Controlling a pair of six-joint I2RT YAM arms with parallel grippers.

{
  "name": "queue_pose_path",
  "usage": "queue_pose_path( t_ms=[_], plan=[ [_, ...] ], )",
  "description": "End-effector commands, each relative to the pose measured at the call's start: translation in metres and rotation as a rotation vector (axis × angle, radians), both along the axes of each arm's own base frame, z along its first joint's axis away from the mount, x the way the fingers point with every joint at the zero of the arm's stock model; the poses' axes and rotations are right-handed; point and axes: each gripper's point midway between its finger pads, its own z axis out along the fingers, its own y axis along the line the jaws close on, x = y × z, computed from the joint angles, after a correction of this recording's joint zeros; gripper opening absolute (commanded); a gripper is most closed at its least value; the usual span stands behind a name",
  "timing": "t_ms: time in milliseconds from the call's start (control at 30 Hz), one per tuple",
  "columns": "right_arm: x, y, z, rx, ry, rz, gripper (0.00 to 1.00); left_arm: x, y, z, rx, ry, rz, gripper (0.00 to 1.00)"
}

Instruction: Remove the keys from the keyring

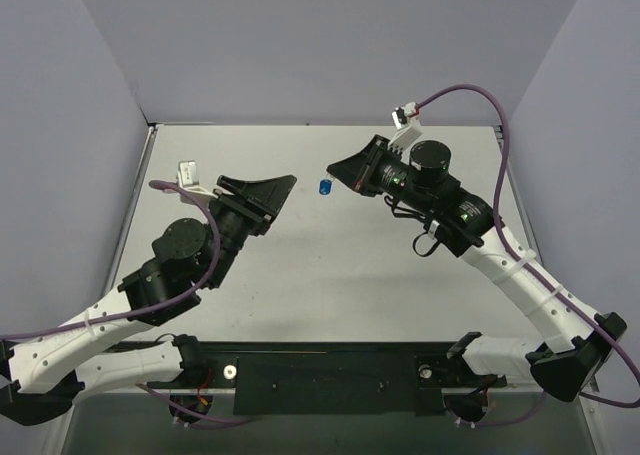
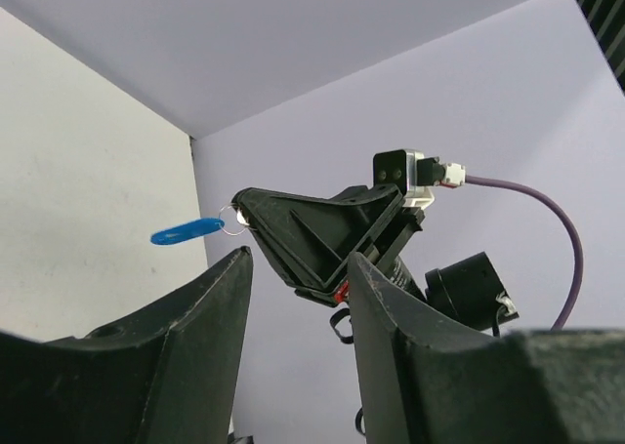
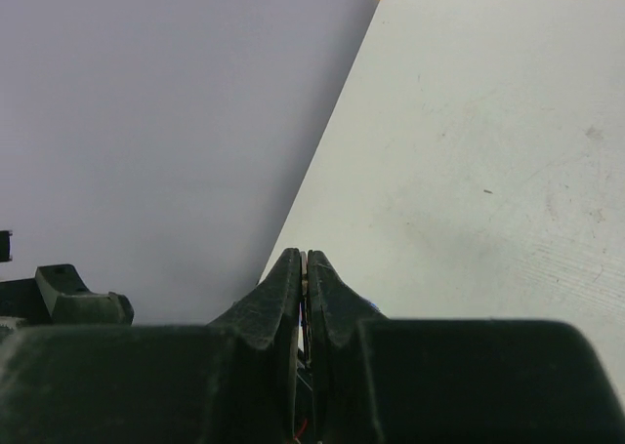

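The blue tag (image 2: pixel 187 231) points across the open fingers of my left gripper, so my left gripper needs to turn in line with the tag before it closes on the keyring (image 2: pixel 232 220).
My right gripper (image 1: pixel 334 169) hangs above the table's far middle, shut on the thin silver keyring (image 2: pixel 231 220). A blue tag (image 1: pixel 325 186) dangles from that ring just past the fingertips. In the right wrist view the right gripper (image 3: pixel 305 256) has its jaws pressed together on a sliver of metal. My left gripper (image 1: pixel 289 182) is a short way left of the tag, and the left wrist view shows it (image 2: pixel 301 259) open with nothing between its fingers. It points at the right gripper's closed tip (image 2: pixel 242 200) and the blue tag (image 2: pixel 186 232). No keys show in any view.
White tabletop (image 1: pixel 330 265) bounded by grey walls at the back and sides. A purple cable (image 1: pixel 470 90) loops over the right arm, and another one (image 1: pixel 205 210) runs along the left arm. Both arm bases stand on the black bar (image 1: pixel 330 375) at the near edge.
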Motion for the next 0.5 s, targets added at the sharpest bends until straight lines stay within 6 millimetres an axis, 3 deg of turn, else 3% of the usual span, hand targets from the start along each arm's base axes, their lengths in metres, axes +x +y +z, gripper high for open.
queue_pose_path(
  t_ms=[0,267,300,400,433,467],
  plan=[
    [-0.027,-0.001,0.037,0.092,-0.052,0.136,0.00,-0.008,0.013,0.024,0.136,-0.098,-0.046,0.54],
    [-0.066,-0.008,0.072,0.148,-0.101,0.349,0.00,-0.018,0.014,0.033,0.352,-0.262,-0.293,0.52],
    [-0.069,-0.008,0.077,0.161,-0.112,0.365,0.00,-0.030,0.007,0.035,0.365,-0.301,-0.377,0.52],
    [-0.083,-0.009,0.082,0.169,-0.130,0.416,0.00,-0.031,-0.003,0.036,0.388,-0.343,-0.489,0.52],
    [-0.085,-0.009,0.082,0.170,-0.131,0.424,0.00,-0.042,-0.009,0.038,0.382,-0.368,-0.572,0.52],
    [-0.088,-0.009,0.082,0.170,-0.132,0.438,0.00,-0.037,-0.013,0.038,0.378,-0.375,-0.590,0.52]
  ],
)
